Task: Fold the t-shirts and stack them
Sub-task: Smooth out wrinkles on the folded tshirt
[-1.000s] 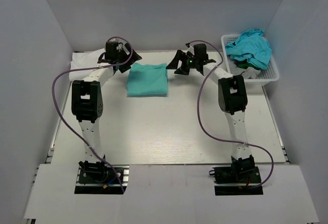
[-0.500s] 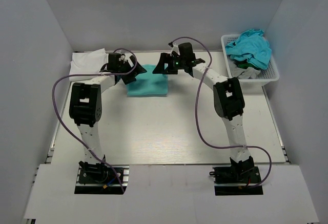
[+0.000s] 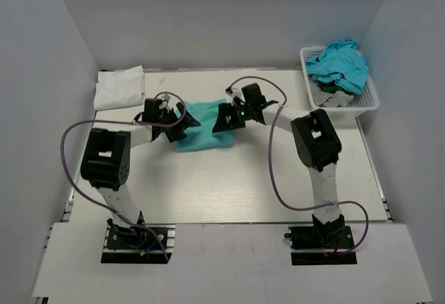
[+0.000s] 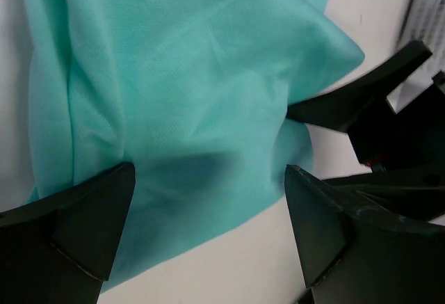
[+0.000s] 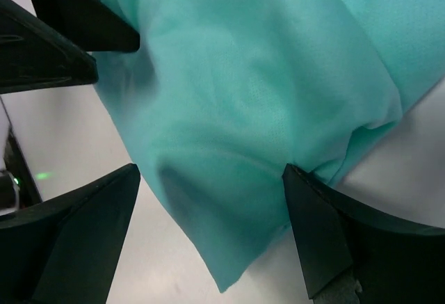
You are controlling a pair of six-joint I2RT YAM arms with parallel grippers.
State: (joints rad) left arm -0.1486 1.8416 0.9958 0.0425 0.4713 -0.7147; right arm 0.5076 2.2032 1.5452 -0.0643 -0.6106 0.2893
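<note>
My grippers are about to pinch the sides of the mint t-shirt's top layer point(image 3: 201, 129) and pull it straight, because it lies rumpled. After that, my left gripper will carry it to the white t-shirt point(image 3: 119, 88).
The mint sea-green t-shirt point(image 3: 203, 131) lies folded on the table, a little behind its middle. My left gripper point(image 3: 182, 124) is low over its left side and my right gripper point(image 3: 224, 120) low over its right side, fingers facing each other. Both are open. In the left wrist view point(image 4: 208, 172) the jaws straddle the mint cloth point(image 4: 195, 74) at its near edge. In the right wrist view point(image 5: 211, 170) the jaws straddle a corner of the cloth point(image 5: 264, 74). A folded white t-shirt point(image 3: 119, 87) lies at the back left. Turquoise t-shirts point(image 3: 338, 64) are heaped in the basket.
The white lattice basket point(image 3: 363, 106) stands at the back right by the right wall. Grey walls close in the table at the back and both sides. Purple cables loop off both arms above the table.
Both grippers came from behind the mint shirt toward the near side and down onto it, closing in on each other. The shirt's near edge now lies nearer to the arm bases.
</note>
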